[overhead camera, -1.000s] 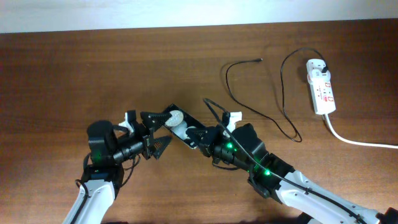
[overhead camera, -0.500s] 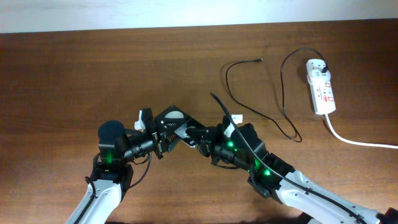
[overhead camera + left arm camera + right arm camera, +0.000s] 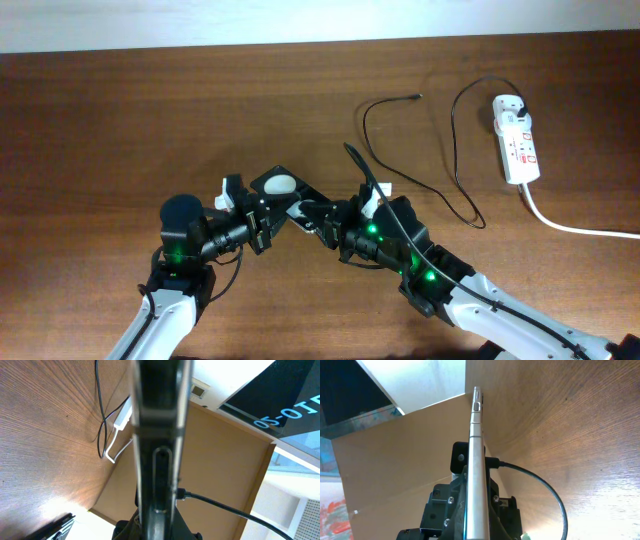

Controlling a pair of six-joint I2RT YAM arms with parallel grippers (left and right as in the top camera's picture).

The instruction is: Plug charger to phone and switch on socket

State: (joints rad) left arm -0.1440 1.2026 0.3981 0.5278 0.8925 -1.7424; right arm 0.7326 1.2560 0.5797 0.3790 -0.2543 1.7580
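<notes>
Both grippers are on the phone (image 3: 281, 185), so my left gripper should keep the phone still while my right gripper opens and takes hold of the charger's loose connector tip (image 3: 416, 97).
The black phone (image 3: 285, 190) is held slanted between both arms at the table's middle front, a white round spot on its face. My left gripper (image 3: 262, 222) is shut on its left end, my right gripper (image 3: 318, 222) on its right end. Each wrist view shows the phone edge-on: the phone (image 3: 159, 420) runs up from my left gripper (image 3: 159, 520), and the phone (image 3: 476, 460) rises from my right gripper (image 3: 475, 525). The charger (image 3: 452, 150) snakes over the table at the right; its connector tip (image 3: 415, 97) lies loose and its plug (image 3: 521, 104) sits in the white socket (image 3: 516, 140).
The socket's thick white cord (image 3: 570, 226) runs off to the right edge. A black cable (image 3: 362, 172) arches over my right arm. The wall runs along the table's back edge. In the left wrist view the socket (image 3: 121, 417) shows far off.
My left gripper has moved right onto the phone's left end and shut on it. The phone has shifted slightly. My right gripper stays shut on the phone.
</notes>
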